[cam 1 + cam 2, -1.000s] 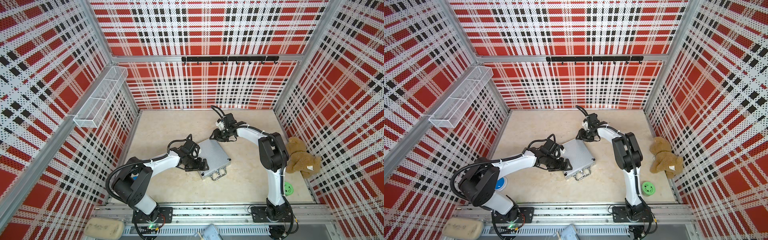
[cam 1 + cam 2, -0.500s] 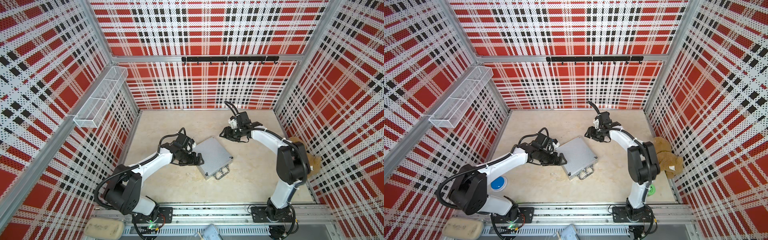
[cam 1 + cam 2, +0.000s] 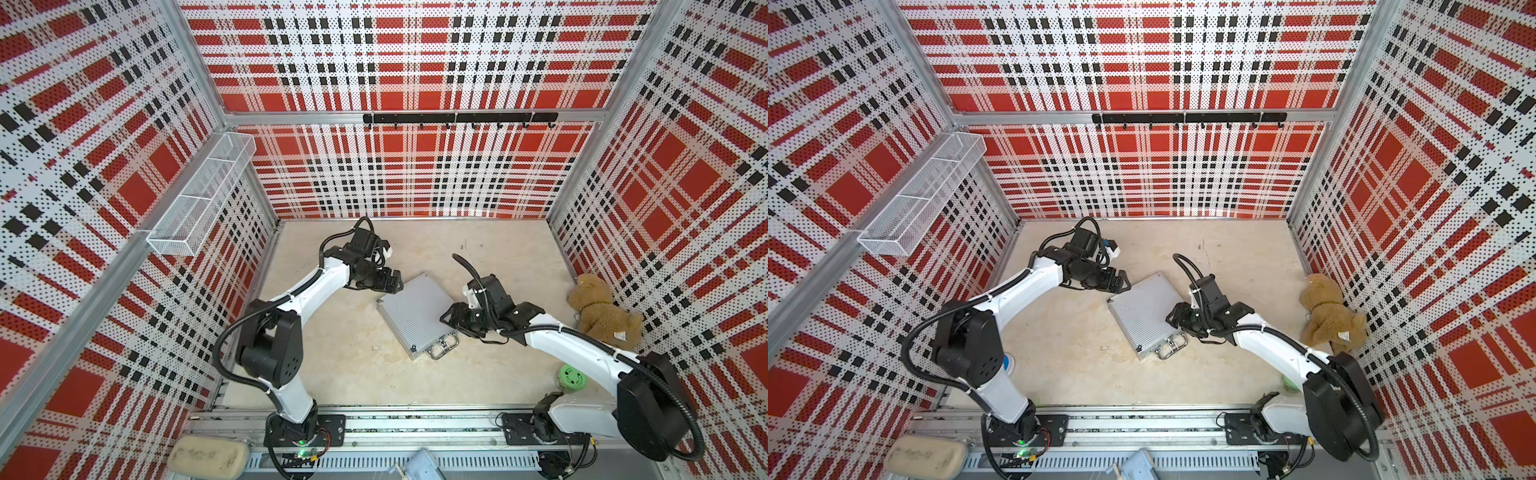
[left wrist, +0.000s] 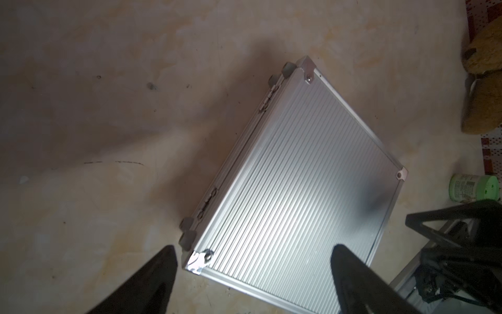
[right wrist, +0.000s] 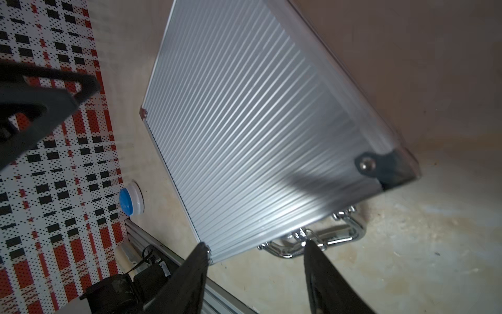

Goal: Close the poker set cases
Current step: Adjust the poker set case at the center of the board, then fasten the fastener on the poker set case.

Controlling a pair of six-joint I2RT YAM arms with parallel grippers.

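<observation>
The latch inside the chrome handle (image 5: 301,234) hangs open, so my left gripper should steady the case's hinge edge (image 3: 405,285) while my right gripper pushes the latch shut.
The poker set case (image 3: 415,316) (image 3: 1144,313) lies flat and shut in the middle of the floor, ribbed silver face up, with its chrome handle (image 3: 444,345) on the near edge. My left gripper (image 3: 397,286) (image 3: 1124,284) hovers open just off the case's far left corner. In the left wrist view the left gripper (image 4: 254,248) holds nothing above the case (image 4: 298,176). My right gripper (image 3: 446,322) (image 3: 1173,320) stands open at the case's right edge. In the right wrist view the right gripper (image 5: 255,244) frames the case (image 5: 258,122) corner and the handle (image 5: 326,239), gripping neither.
A brown teddy bear (image 3: 598,311) lies against the right wall, with a green container (image 3: 572,377) near the right arm's base. A blue-capped tub (image 5: 130,198) sits by the left wall. A wire basket (image 3: 199,199) hangs on the left wall, a hook rail (image 3: 457,118) on the back wall.
The left gripper has drawn back from the case's left edge toward its far corner. The right arm has swung from beyond the case's far side to its right edge. The case stays shut.
</observation>
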